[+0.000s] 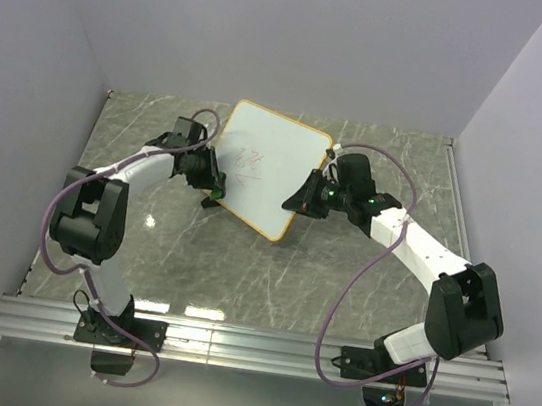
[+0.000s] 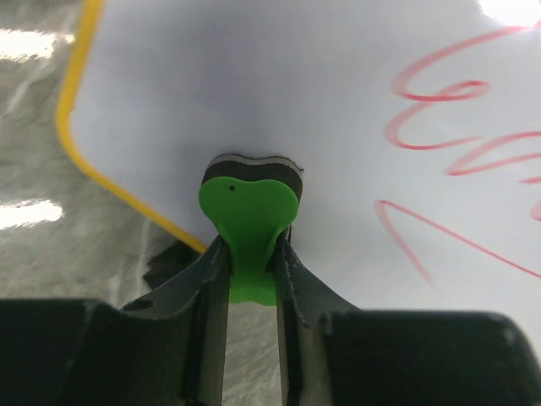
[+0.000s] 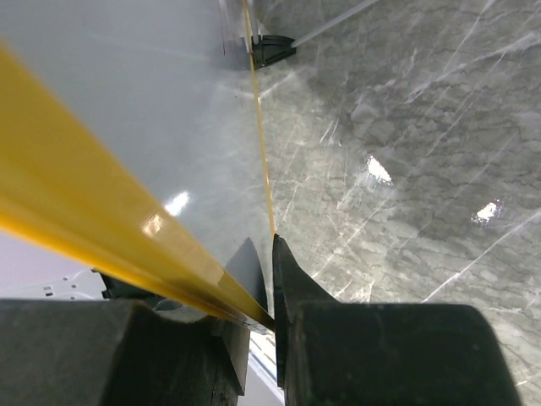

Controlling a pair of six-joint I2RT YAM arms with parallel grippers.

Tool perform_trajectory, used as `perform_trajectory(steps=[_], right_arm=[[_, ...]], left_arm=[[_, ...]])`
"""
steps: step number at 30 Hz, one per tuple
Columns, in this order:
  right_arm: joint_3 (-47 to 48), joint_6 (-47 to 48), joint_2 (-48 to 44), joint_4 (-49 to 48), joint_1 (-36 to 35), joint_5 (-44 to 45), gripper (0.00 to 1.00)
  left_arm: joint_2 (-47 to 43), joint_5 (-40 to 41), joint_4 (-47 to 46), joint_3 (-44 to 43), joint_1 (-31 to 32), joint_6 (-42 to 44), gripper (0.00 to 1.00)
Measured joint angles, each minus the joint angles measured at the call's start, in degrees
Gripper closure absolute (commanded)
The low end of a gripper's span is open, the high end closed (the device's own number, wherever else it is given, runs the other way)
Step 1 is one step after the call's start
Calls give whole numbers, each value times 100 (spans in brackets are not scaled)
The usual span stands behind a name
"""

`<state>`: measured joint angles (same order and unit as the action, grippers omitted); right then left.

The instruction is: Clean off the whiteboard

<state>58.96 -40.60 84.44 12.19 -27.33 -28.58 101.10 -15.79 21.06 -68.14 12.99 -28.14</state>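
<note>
The green eraser is by the whiteboard's lower corner, and there are red scribbles farther in. My left gripper should wipe the eraser back over them.
The whiteboard, white with an orange-yellow frame, stands tilted in the middle of the table with faint red scribbles on it. My right gripper is shut on its right edge; the frame runs between the jaws. My left gripper is shut on the green eraser, whose dark pad presses on the board's white face near its lower left corner. Red scribbles lie to the right of the eraser in the left wrist view.
The grey marble table lies under the board. A black foot of the board shows at the far end in the right wrist view. Plain walls close in the table at the back and both sides.
</note>
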Motion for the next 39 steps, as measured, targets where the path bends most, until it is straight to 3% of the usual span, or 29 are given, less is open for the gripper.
perform_trajectory(steps=[6, 16, 23, 33, 39], right_arm=[[118, 44, 11, 181, 31, 28, 100], [157, 66, 59, 223, 52, 11, 100], [157, 72, 120, 125, 55, -55, 100], [157, 107, 151, 66, 50, -105, 100], [157, 107, 153, 70, 50, -105, 100]], left_arm=[[-197, 133, 0, -275, 643, 0, 100], [-612, -623, -210, -271, 1342, -398, 100], [-601, -737, -133, -293, 1217, -424, 100], [90, -824, 175, -348, 50, -225, 100], [299, -761, 616, -708, 11, -39, 100]])
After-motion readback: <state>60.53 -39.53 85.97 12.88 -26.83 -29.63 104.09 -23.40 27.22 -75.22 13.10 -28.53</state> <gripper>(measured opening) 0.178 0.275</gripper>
